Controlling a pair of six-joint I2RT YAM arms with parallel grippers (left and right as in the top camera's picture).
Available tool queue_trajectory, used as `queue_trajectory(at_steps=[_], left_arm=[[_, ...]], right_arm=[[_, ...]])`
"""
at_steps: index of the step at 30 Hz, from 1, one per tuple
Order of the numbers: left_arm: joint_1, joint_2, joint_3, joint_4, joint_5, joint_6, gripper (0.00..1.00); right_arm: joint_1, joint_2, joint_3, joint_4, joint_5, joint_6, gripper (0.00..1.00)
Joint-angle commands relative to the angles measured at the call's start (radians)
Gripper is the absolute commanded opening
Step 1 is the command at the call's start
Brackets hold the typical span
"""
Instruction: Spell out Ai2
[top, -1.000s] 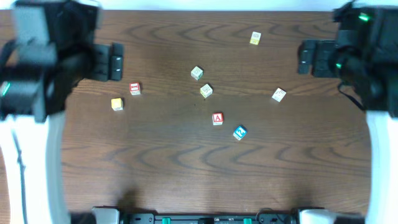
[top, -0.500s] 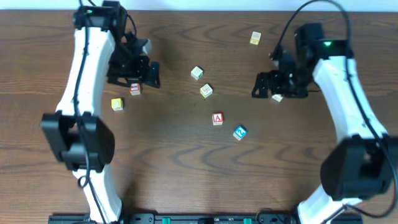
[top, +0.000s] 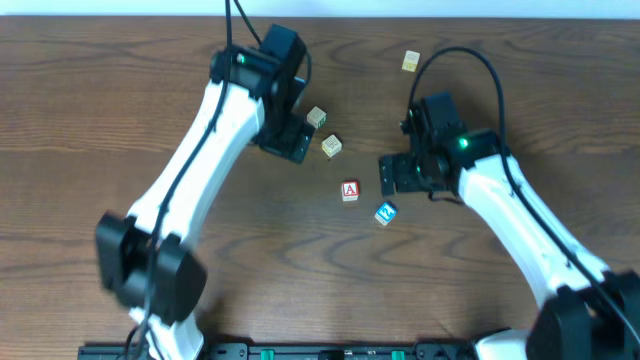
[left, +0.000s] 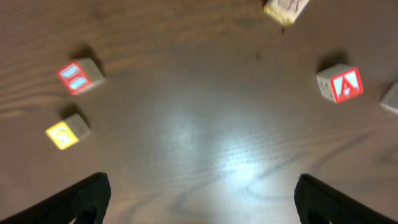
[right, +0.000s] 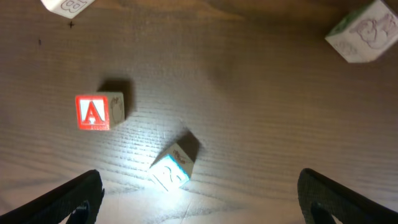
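Observation:
The robot's left gripper hovers near the cream blocks (top: 331, 146) while the red "I" block (left: 80, 76) lies a long way from the "A" block, so next the gripper swings left and gets the "I".
The red "A" block (top: 349, 190) lies mid-table, and it also shows in the left wrist view (left: 341, 84) and the right wrist view (right: 98, 112). The blue "2" block (top: 385, 213) lies just right of it, tilted, between my right fingers' lines in the right wrist view (right: 174, 165). My left gripper (top: 290, 140) hovers open and empty up-left of the "A" block (left: 202, 205). My right gripper (top: 395, 175) hovers open and empty just right of the "A" block (right: 199, 199). I cannot read an "i" on any block.
Two cream blocks (top: 317, 117) (top: 332, 146) lie beside my left gripper. A yellow block (top: 411, 61) lies far back. The left wrist view shows a red block (left: 79, 76) and a yellow block (left: 65, 132). A white block (right: 364, 31) lies behind my right gripper.
Both arms have swung in from the table's sides toward the middle blocks. No block has moved.

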Motion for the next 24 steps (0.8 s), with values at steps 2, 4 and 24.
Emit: queue_trajectory(at_steps=[2,4,24], left_arm=[[-0.002,-0.171,-0.265,0.145,-0.09,-0.109,0.95],[-0.002,-0.224,-0.391,0.241,-0.055,-0.114,0.95],[0.01,-0.171,-0.514,0.499,-0.242,-0.105,0.95]], right_arm=[[0.005,-0.113,-0.101,0.043,0.013,0.027,0.99],[0.006,-0.135,-0.127,0.074,-0.035,-0.024,0.99],[0.006,-0.137,-0.127,0.048,0.057,0.154,0.98]])
